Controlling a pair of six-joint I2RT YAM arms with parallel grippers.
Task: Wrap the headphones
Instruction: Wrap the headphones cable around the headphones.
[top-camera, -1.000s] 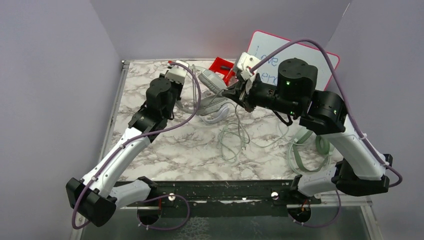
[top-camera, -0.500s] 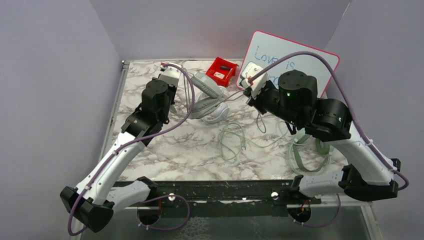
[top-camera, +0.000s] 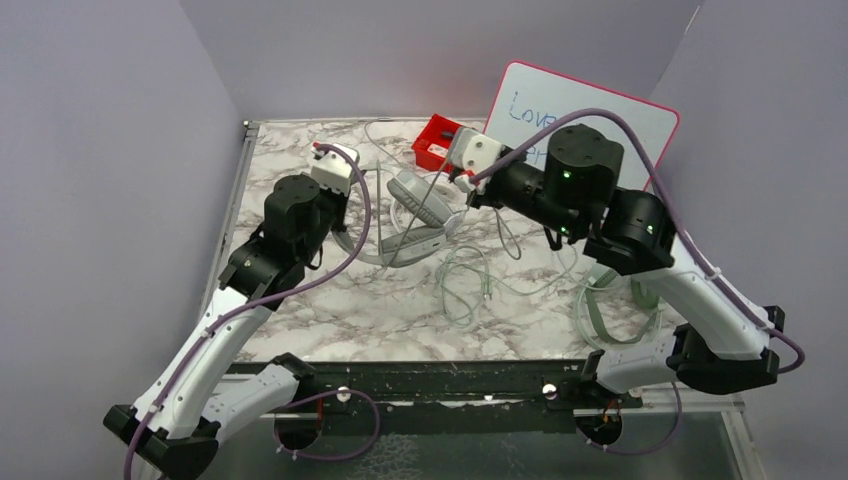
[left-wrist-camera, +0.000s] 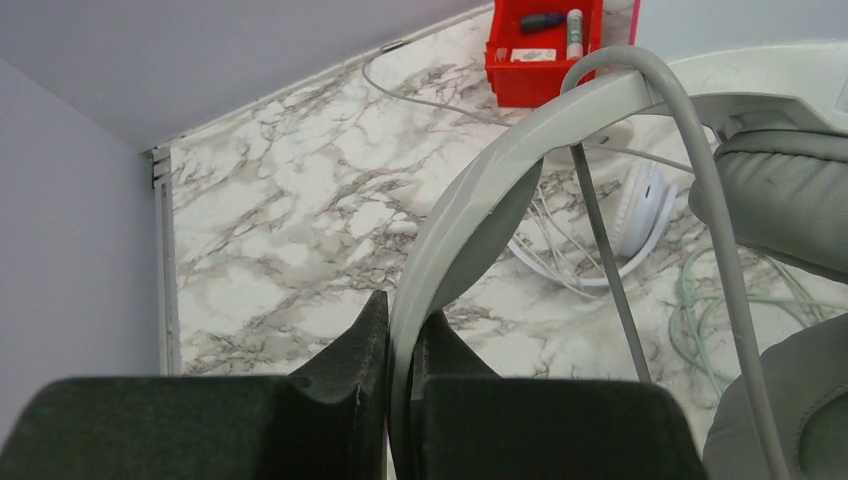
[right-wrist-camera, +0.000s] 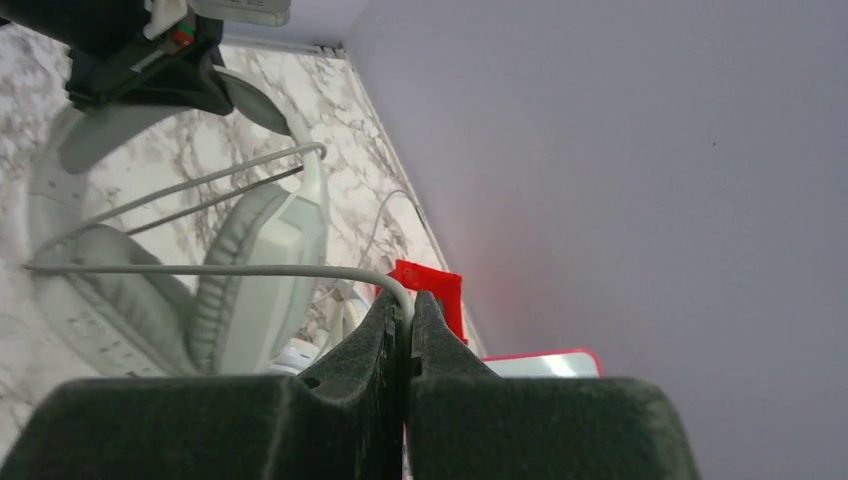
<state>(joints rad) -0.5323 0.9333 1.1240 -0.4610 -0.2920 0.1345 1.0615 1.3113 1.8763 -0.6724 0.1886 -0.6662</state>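
Note:
The headphones hang low (top-camera: 416, 243) over the white pair. Next, my left gripper raises them high so that my right gripper can bring the cable under the headband (top-camera: 355, 252).
A grey-green pair of headphones (top-camera: 420, 197) hangs above the marble table between my two grippers. My left gripper (left-wrist-camera: 405, 312) is shut on its headband (left-wrist-camera: 500, 170), seen in the top view at the left gripper (top-camera: 338, 218). The padded cups (right-wrist-camera: 240, 270) hang side by side. My right gripper (right-wrist-camera: 403, 300) is shut on the thin grey cable (right-wrist-camera: 200, 270), which runs taut across the cups; the top view shows this right gripper (top-camera: 458, 182) just right of the cups. A white pair (left-wrist-camera: 640, 200) lies on the table under them.
A red bin (top-camera: 440, 143) stands at the back, beside a whiteboard (top-camera: 600, 115) leaning on the wall. Loose mint cable (top-camera: 465, 285) lies mid-table and a mint pair (top-camera: 612, 300) lies under the right arm. Grey walls close in the table (top-camera: 300, 310).
My left gripper has drawn the headphones nearer and to the left. My right gripper has swung left with the cable, which now crosses the cups.

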